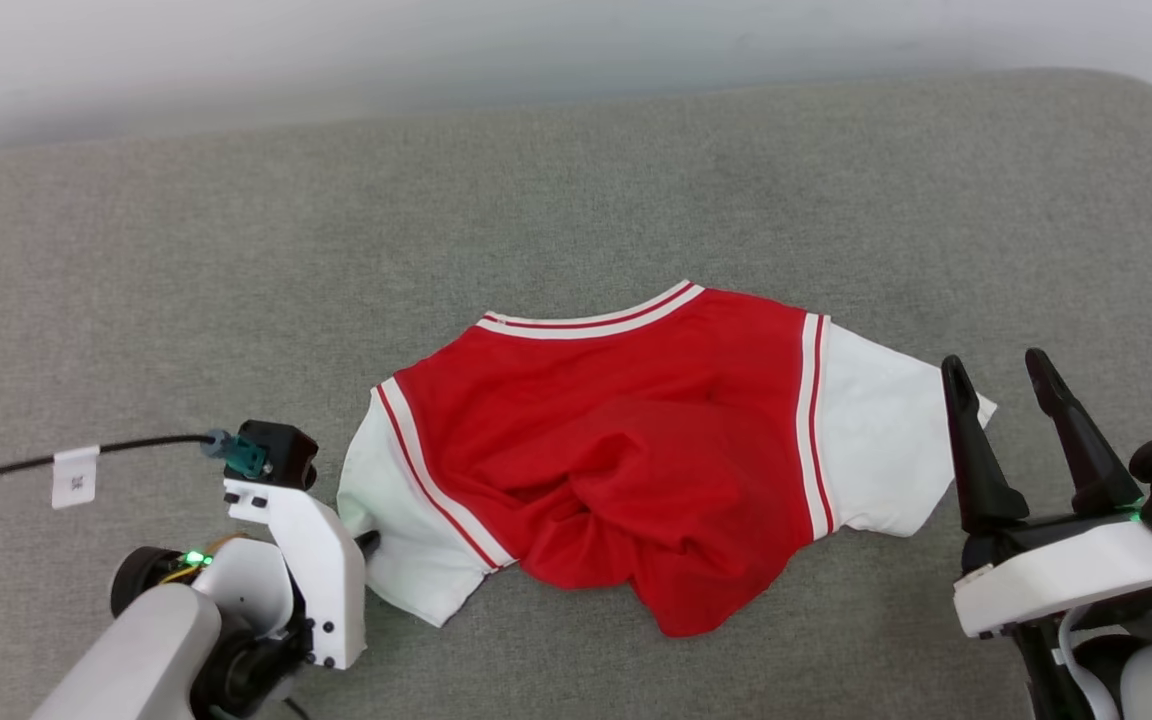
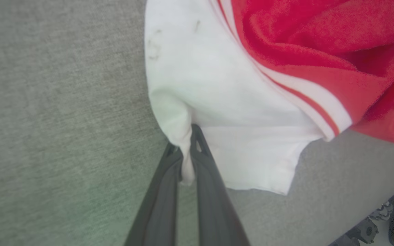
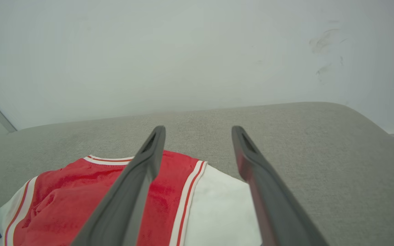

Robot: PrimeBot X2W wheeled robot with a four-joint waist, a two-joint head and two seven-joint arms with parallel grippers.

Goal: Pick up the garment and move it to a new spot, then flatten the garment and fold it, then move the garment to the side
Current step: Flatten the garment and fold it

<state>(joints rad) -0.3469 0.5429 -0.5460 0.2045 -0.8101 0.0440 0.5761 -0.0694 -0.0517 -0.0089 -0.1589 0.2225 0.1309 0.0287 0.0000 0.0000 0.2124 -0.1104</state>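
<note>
My gripper will reveal the jersey's lettered front [image 1: 704, 462], hidden underneath, once I turn the jersey over, since the collar [image 1: 593, 325] makes a shallow curve above plain red cloth.
The garment [image 1: 616, 450], a red jersey with white sleeves and striped trim, lies crumpled on the grey cushion, collar toward the back. My left gripper [image 1: 366, 543] is at the jersey's left sleeve, and in the left wrist view the left gripper [image 2: 186, 136] is shut on a pinch of the white sleeve [image 2: 217, 102] fabric. My right gripper [image 1: 996, 370] stands open beside the right sleeve [image 1: 876, 440], fingertips raised above the cushion. In the right wrist view the right gripper [image 3: 198, 130] spreads wide over the garment [image 3: 80, 198], holding nothing.
The grey upholstered surface [image 1: 576, 200] stretches wide around the jersey, with a pale wall [image 3: 183, 51] behind its far edge. A black cable [image 1: 36, 462] with a white tag runs to my left wrist.
</note>
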